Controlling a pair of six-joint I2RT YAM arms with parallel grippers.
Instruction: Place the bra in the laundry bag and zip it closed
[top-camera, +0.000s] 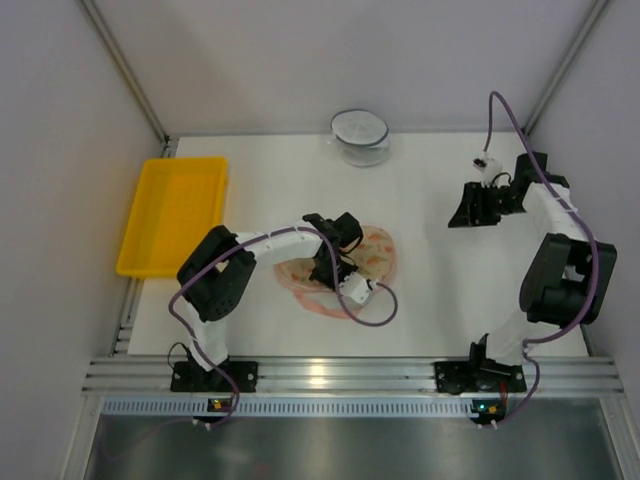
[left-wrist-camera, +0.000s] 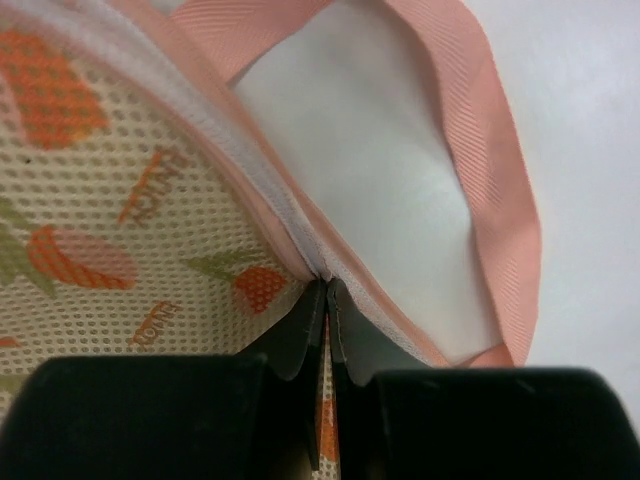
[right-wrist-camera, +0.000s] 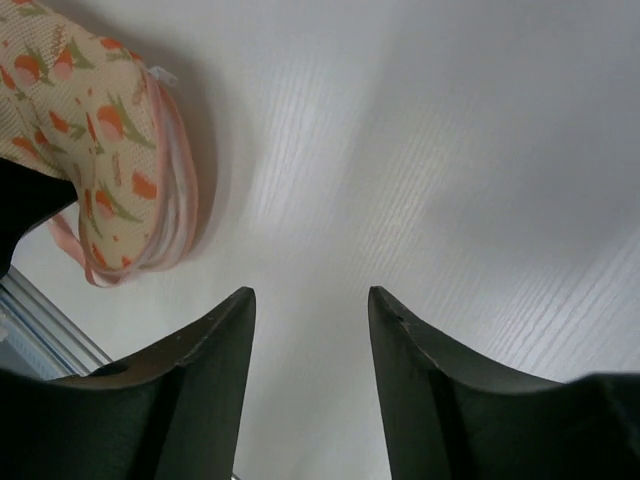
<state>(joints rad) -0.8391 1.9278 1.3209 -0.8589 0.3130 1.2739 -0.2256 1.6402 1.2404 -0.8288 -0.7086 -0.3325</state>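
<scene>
The laundry bag is lying crosswise with its zip edge toward the front, so my right gripper should grip the bag's far edge and turn the bag lengthwise.
The laundry bag lies at the table's middle, cream mesh with orange print and pink edging. My left gripper is down on it. In the left wrist view the left gripper is shut, its jaws pinching the bag's zip edge where the white zip tape meets the printed mesh. A pink strap loop curves to the right of the jaws. My right gripper is open and empty over bare table at the right; in its wrist view the bag lies off to the upper left. The bra is hidden.
A rigid yellow tray sits at the left edge of the table. A clear round bowl stands at the back centre. A purple cable runs along my left arm and loops over the bag's front edge.
</scene>
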